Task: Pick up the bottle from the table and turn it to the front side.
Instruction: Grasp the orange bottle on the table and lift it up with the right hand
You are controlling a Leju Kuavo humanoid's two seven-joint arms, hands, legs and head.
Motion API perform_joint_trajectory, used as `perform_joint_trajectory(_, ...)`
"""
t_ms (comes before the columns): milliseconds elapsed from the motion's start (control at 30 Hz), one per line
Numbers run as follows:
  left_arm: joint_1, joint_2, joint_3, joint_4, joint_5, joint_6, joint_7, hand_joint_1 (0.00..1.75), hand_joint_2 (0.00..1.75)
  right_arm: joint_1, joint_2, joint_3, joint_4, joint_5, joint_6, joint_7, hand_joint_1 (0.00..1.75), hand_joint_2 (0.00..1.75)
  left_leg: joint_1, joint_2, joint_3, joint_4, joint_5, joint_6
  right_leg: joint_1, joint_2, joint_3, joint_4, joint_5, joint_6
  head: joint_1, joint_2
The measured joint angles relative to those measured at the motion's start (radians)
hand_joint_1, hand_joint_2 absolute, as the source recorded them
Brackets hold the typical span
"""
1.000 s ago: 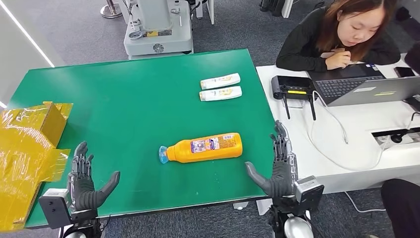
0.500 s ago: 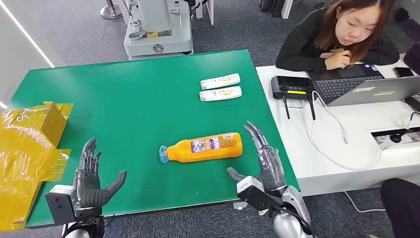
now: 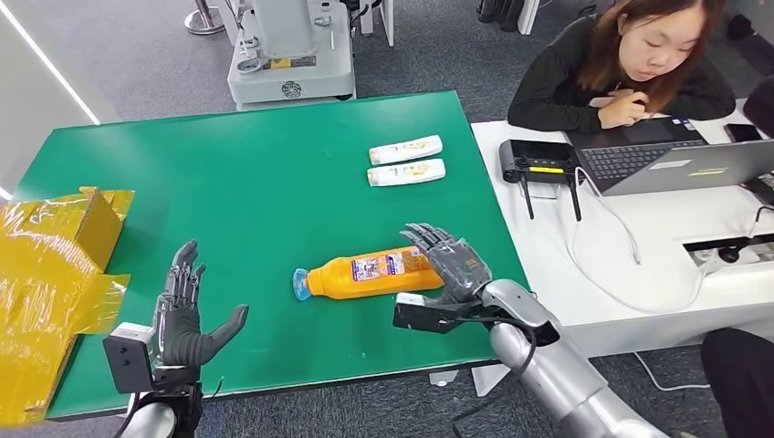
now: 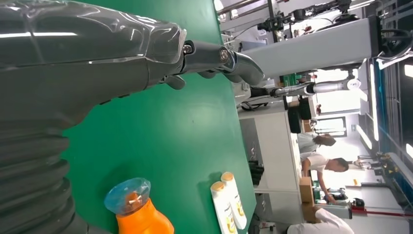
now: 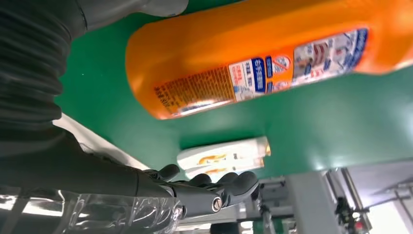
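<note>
The bottle's back label with small print (image 3: 390, 264) is facing up, so the robot should expect the front label to be hidden underneath when it turns the orange bottle (image 3: 372, 274).
An orange bottle (image 3: 370, 272) with a clear blue cap (image 3: 300, 284) lies on its side on the green table (image 3: 237, 182), cap to the left, back label facing up. My right hand (image 3: 452, 265) reaches around the bottle's base end, fingers spread over its far side and thumb at its near side. In the right wrist view the bottle (image 5: 272, 58) sits between thumb and fingers (image 5: 209, 187) with a gap to the fingers. My left hand (image 3: 183, 315) hovers open at the table's front left, well apart from the bottle; its wrist view catches the cap end (image 4: 129, 197).
Two white tubes (image 3: 406, 161) lie side by side behind the bottle. Yellow wrapped boxes (image 3: 46, 265) stand at the table's left edge. A white desk on the right carries a black remote controller with two antennas (image 3: 540, 161) and a laptop (image 3: 675, 160), with a person (image 3: 630, 55) seated behind it.
My right hand has swung in from the table's right front edge to the bottle's base end. The left hand has crept slightly forward and right. The bottle has not moved.
</note>
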Motion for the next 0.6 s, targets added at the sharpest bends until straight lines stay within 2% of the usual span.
perform_joint_trajectory(200,-0.010,0.002,-0.012,0.015,0.000,-0.004,0.007,0.00,1.75,-0.125,-0.026,0.122,0.144,-0.029,0.099,0.004,0.00,1.75,0.000,0.000,0.000,0.000,0.000,0.000,0.000,0.000,0.000,0.000,0.000,0.000,0.000,0.000)
perform_joint_trajectory(500,-0.021,0.006,-0.029,0.038,0.002,-0.003,0.008,0.00,1.75,-0.249,-0.033,0.264,0.304,-0.110,0.134,-0.025,0.03,1.75,0.000,0.000,0.000,0.000,0.000,0.000,0.000,0.000,0.000,0.000,0.000,0.000,0.000,0.000)
perform_joint_trajectory(567,-0.025,0.009,-0.033,0.044,0.002,-0.002,0.008,0.00,1.75,-0.270,-0.032,0.291,0.326,-0.112,0.144,-0.025,0.53,1.75,0.000,0.000,0.000,0.000,0.000,0.000,0.000,0.000,0.000,0.000,0.000,0.000,0.000,0.000)
perform_joint_trajectory(600,-0.026,0.011,-0.034,0.047,0.002,-0.002,0.008,0.00,1.75,-0.280,-0.032,0.303,0.336,-0.110,0.147,-0.025,0.88,1.75,0.000,0.000,0.000,0.000,0.000,0.000,0.000,0.000,0.000,0.000,0.000,0.000,0.000,0.000)
